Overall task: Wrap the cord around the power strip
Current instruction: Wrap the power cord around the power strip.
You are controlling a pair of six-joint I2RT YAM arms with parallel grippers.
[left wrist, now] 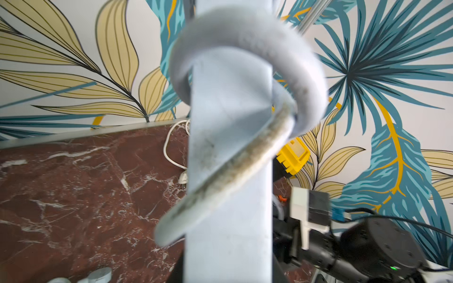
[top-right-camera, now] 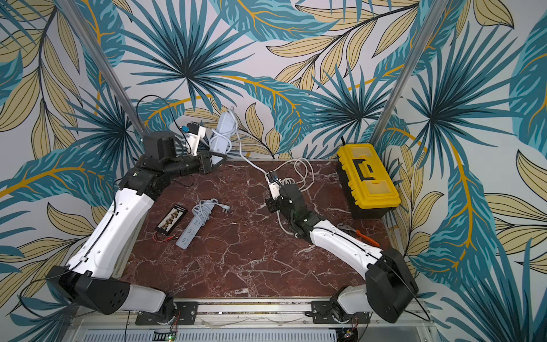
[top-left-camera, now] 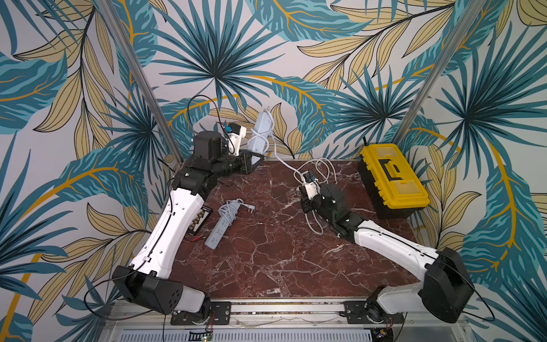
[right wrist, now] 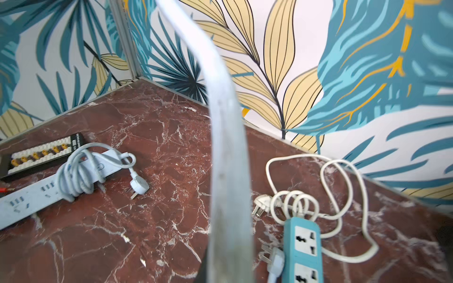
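My right gripper is holding the cord, which hangs in a loose curve from the power strip, so next I tip the power strip closer and carry the cord behind it.
My left gripper is shut on the lower end of a pale power strip, which it holds upright above the table's back edge. In the left wrist view the power strip fills the middle and its grey cord coils loosely around it. From the strip the cord runs down and right to my right gripper, which is shut on it. In the right wrist view the cord rises in a loose curve from the jaws. Slack cord hangs in a loop below that gripper.
A second grey strip with its cord wound round it lies at the left beside a black terminal board. A blue strip with loose white cord loops lies under my right wrist. A yellow toolbox stands at the right.
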